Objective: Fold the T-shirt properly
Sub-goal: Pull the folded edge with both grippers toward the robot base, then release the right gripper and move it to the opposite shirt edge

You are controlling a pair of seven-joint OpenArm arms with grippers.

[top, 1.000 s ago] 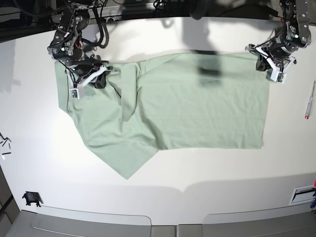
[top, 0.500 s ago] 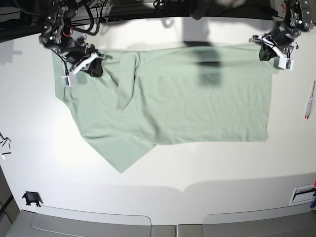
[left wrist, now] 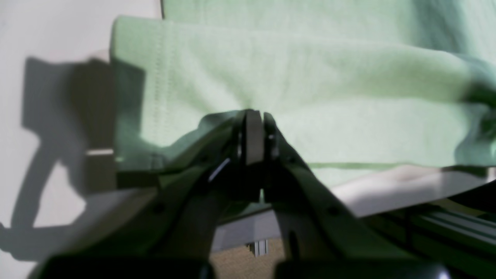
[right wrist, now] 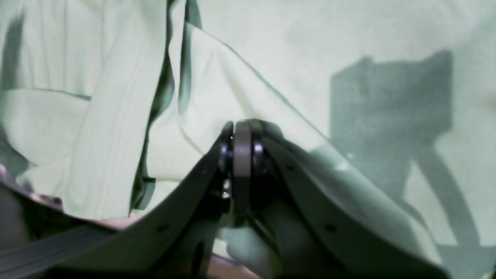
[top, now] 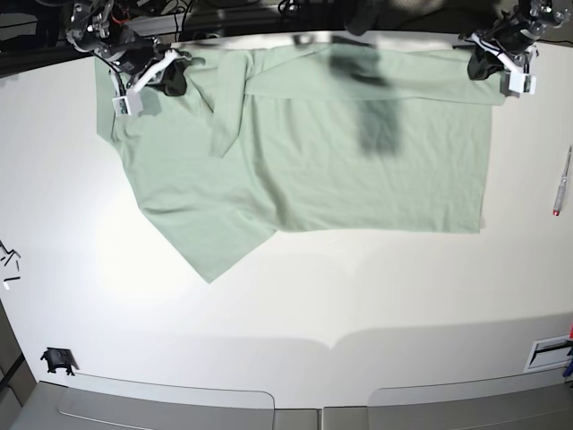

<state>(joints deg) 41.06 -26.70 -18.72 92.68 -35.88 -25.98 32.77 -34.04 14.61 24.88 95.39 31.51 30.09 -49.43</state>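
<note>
My right gripper should keep holding the bunched fold [top: 200,83] down and let go there, since the bunched fold rests against the T-shirt's body [top: 172,134] and the folded far piece of cloth lies across.
The pale mint-green T-shirt [top: 358,170] lies spread across the far half of the white table, its near left part hanging out as a pointed flap [top: 210,260]. My left gripper [top: 483,64] sits at the shirt's far right corner, shut on the T-shirt's hemmed edge [left wrist: 255,116]. My right gripper [top: 172,79] sits at the far left corner, shut on a bunched fold of the T-shirt [right wrist: 242,131]. A long crease [top: 228,107] runs down beside the right gripper.
A pen [top: 561,184] lies at the table's right edge. Small black bits [top: 9,255] and a black clip [top: 56,360] sit at the left edge. A white card [top: 548,354] shows at the lower right. Grey trays [top: 170,408] border the near side.
Both grippers have moved toward the table's far edge, dragging the T-shirt with them. The cloth now lies flatter and further back.
</note>
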